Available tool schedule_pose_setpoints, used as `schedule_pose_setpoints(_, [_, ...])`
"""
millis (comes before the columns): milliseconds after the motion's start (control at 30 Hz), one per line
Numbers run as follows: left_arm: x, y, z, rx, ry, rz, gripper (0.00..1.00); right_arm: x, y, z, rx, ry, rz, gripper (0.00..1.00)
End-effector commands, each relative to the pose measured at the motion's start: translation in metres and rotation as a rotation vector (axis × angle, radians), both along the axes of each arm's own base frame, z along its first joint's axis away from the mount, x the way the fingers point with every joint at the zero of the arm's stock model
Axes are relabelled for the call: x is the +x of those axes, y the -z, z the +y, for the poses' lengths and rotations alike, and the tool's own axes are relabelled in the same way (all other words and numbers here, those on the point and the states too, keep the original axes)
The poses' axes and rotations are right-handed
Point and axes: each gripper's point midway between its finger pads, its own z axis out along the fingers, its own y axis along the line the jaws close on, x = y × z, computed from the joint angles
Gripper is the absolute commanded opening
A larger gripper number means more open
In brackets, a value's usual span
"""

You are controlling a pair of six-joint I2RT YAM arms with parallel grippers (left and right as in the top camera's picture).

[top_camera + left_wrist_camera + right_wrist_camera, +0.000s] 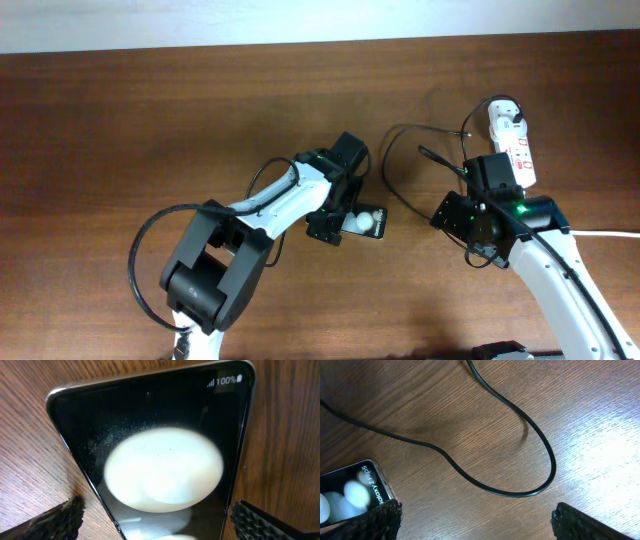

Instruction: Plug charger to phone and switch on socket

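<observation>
The phone (366, 221) is lying crooked between my left gripper's open fingers. The phone should be gripped squarely by its long sides (233, 482) with my left gripper, then turned and pulled to the left.
The phone (368, 222) lies flat on the table, a black slab with white round spots. In the left wrist view it (150, 415) fills the frame. My left gripper (155, 525) is open, with one finger on each side of the phone, low over it (338, 224). My right gripper (475, 520) is open and empty over bare wood, right of the phone's lettered end (367, 485). The charger's thin black cable (540, 445) loops in front of it and runs (388, 160) to a dark plug in the socket (512, 145), a white power strip at the back right.
The thick white cord (612, 233) leaves the right edge. My right arm (560, 270) comes in from the lower right, my left arm (250, 230) from the lower left. A pale wall edge runs along the table's far side.
</observation>
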Motion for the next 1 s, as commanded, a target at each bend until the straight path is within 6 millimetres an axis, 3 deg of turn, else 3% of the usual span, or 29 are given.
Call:
schedule_pose_setpoints(0, [-0.084,0.138,0.095,0.406,0.065,0.269,0.87,0.001,-0.001,-0.005,-0.018,0.013,-0.004,0.99])
schedule_pose_setpoints(133, [-0.086,0.138,0.092,0.388,0.063,0.282,0.76,0.001,-0.001,-0.005,-0.018,0.013,-0.004,0.99])
schedule_pose_setpoints(267, [-0.088,0.136,0.097,0.395,0.117,0.295,0.78,0.001,-0.001,-0.005,-0.018,0.013,-0.004,0.99])
schedule_pose_setpoints(367, [-0.080,0.135,0.112,0.391,0.163,0.311,0.79,0.001,-0.001,-0.005,-0.018,0.013,-0.004,0.99])
schedule_pose_setpoints(567, [-0.025,0.124,0.164,0.287,0.284,0.311,0.91,0.001,-0.001,-0.005,-0.018,0.013,-0.004,0.99])
schedule_pose_setpoints(700, [-0.010,0.105,0.182,0.357,0.273,0.334,0.91,0.001,-0.001,-0.005,-0.018,0.013,-0.004,0.99])
schedule_pose_setpoints(900, [-0.011,0.100,0.160,0.360,0.332,0.321,0.85,0.001,-0.001,-0.005,-0.018,0.013,-0.004,0.99])
schedule_pose_setpoints(967, [-0.018,0.100,0.150,0.340,0.345,0.336,0.99,0.001,-0.001,-0.005,-0.018,0.013,-0.004,0.99])
